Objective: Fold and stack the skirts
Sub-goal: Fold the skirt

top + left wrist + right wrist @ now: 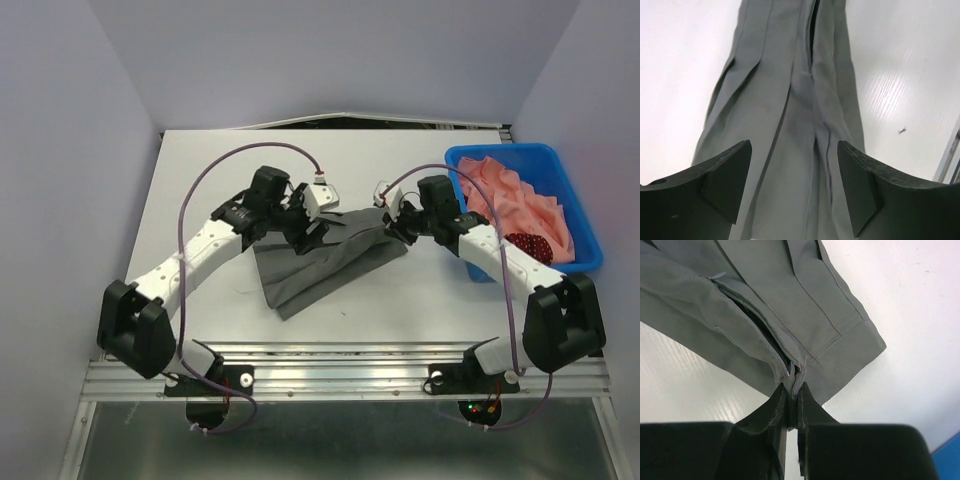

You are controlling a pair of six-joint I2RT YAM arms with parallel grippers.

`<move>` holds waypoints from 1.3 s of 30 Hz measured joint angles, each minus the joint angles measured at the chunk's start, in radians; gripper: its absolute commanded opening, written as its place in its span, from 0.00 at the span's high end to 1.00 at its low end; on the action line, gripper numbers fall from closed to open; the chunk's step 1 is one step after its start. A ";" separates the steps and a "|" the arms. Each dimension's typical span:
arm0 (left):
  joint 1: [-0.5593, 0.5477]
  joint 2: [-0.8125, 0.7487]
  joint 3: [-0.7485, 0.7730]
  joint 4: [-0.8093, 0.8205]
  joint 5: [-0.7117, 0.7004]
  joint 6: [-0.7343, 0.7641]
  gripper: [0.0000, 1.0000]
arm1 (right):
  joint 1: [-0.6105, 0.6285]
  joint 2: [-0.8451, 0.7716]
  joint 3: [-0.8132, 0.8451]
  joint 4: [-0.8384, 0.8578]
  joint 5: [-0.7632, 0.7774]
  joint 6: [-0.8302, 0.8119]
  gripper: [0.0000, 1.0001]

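I can see that a loose fold [827,92] runs next to a flat part of the dark grey skirt [345,277], so the flat part should stay flat when I pull the fold.
The dark grey skirt [320,262] lies folded on the white table, between the two arms. My left gripper [305,222] is open just above its upper left part; in the left wrist view the pleated grey cloth [790,115] runs between the two spread fingers [725,185]. My right gripper [392,222] is shut on the skirt's right edge; in the right wrist view the fingertips [812,407] pinch the waistband seam by the zipper [795,377]. The dark red polka-dot skirt [530,245] lies in the blue bin, partly under pink cloth.
A blue bin [585,225] at the right of the table holds crumpled pink cloth [520,200]. The table's far edge [330,128] meets the wall. A metal rail [340,365] runs along the near edge by the arm bases.
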 measured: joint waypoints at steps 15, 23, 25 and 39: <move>-0.174 0.366 0.032 0.465 0.060 -0.297 0.35 | -0.006 -0.032 -0.074 0.122 -0.013 0.165 0.96; -0.185 0.449 0.060 0.561 0.016 -0.363 0.82 | -0.013 -0.032 -0.077 0.154 -0.017 0.262 0.69; -0.187 0.466 0.063 0.576 0.008 -0.388 1.00 | -0.005 -0.032 -0.077 0.155 -0.013 0.294 0.44; -0.099 0.479 0.093 0.587 -0.036 -0.452 1.00 | -0.046 0.064 -0.076 0.092 0.173 0.503 0.38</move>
